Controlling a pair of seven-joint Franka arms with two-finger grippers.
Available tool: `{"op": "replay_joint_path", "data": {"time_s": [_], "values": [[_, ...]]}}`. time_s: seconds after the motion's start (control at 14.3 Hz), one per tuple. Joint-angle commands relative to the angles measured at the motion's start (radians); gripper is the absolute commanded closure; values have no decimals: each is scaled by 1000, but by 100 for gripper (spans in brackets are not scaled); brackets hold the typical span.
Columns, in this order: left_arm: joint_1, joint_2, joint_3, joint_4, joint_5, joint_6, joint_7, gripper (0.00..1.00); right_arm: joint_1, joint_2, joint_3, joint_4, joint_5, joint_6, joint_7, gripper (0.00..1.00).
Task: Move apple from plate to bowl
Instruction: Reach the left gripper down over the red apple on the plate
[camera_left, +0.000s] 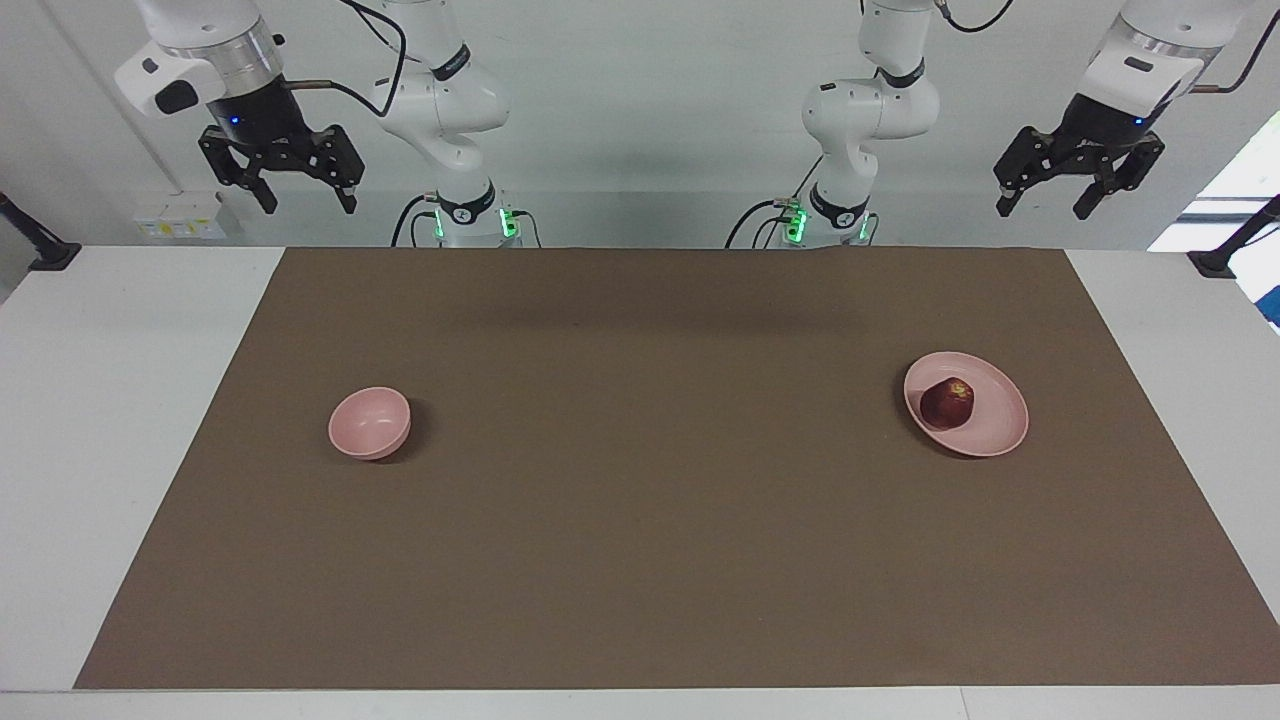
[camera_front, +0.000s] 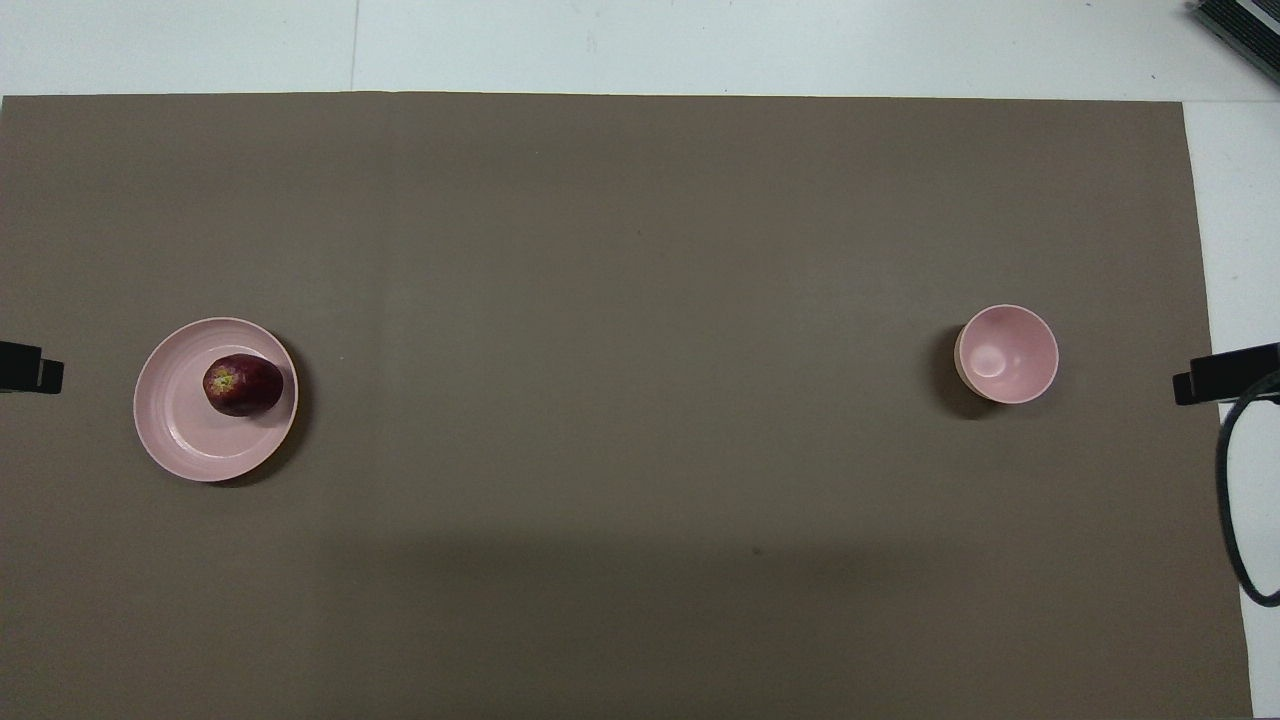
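Observation:
The dark red apple is clear of the plate's rim (camera_front: 139, 392) on my left gripper's side. I should keep moving the open fingers in until they straddle the apple (camera_front: 244, 385).
The dark red apple (camera_left: 947, 401) lies on the pale pink plate (camera_left: 990, 430), a little off its middle, at the left arm's end of the brown mat. It shows on the plate (camera_front: 190, 440) in the overhead view too, its yellowish patch up (camera_front: 242, 385). The small deep pink bowl (camera_left: 369, 423) stands empty at the right arm's end (camera_front: 1006, 354). My left gripper (camera_left: 1045, 205) hangs open and empty, high over the mat's end by the plate. My right gripper (camera_left: 308, 200) hangs open and empty, high over the table's end beyond the bowl. The right arm waits while the left arm moves.
A brown mat (camera_left: 640, 520) covers most of the white table (camera_left: 120, 420). Black clamp posts stand at the table's corners nearest the robots (camera_left: 40, 245) (camera_left: 1235, 245). A black cable (camera_front: 1240, 500) loops at the right arm's end.

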Motion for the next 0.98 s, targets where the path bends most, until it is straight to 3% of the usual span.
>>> {"op": "replay_joint_path", "data": {"time_s": [0.0,0.63,0.91], "values": [[9,-40,-3,-130,13,98,12,0,-14,-4,5,-7,-24,2,-32,0],[34,-23,8,-464,11,496,132,0,-16,-12,7,-19,-36,2,-29,0],[43,46,8,-504,11,607,147,0,-16,-12,7,-19,-35,2,-29,0]]}}
